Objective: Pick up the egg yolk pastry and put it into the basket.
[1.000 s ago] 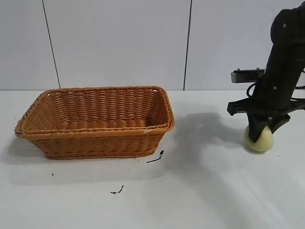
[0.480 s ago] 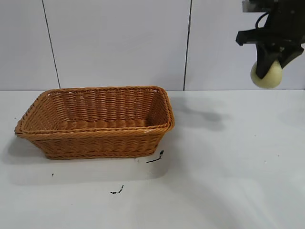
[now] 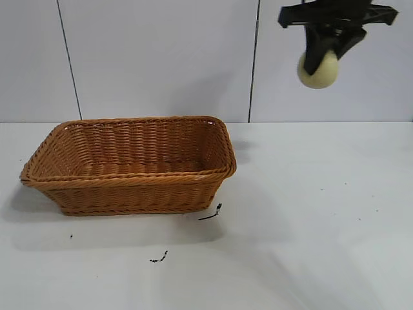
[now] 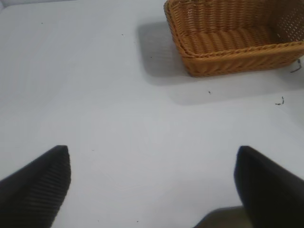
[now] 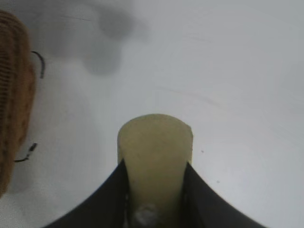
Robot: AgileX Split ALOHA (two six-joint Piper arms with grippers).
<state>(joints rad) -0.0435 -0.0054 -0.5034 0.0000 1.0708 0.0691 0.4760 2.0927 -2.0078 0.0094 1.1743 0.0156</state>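
Observation:
The egg yolk pastry point(image 3: 316, 75) hangs above the basket's rim, so the robot's right gripper should keep carrying it over and down until it gets near the basket's bottom point(image 3: 142, 168).
The pale yellow egg yolk pastry point(image 3: 321, 71) hangs high in the air, well above the table and off to the right of the basket point(image 3: 129, 165). My right gripper point(image 3: 321, 57) is shut on it from above; the right wrist view shows the egg yolk pastry point(image 5: 155, 152) pinched between both dark fingers. The orange-brown wicker basket stands on the white table at the left and holds nothing that I can see. In the left wrist view my left gripper point(image 4: 153, 183) is open over bare table, away from the basket point(image 4: 228, 42).
Two small black scraps lie on the table in front of the basket, one point(image 3: 211, 213) by its right front corner and another point(image 3: 159, 258) nearer the front edge. White wall panels stand behind the table.
My right gripper has lifted the pastry from the table at the right and carried it high up and leftward, towards the basket. The basket has not moved.

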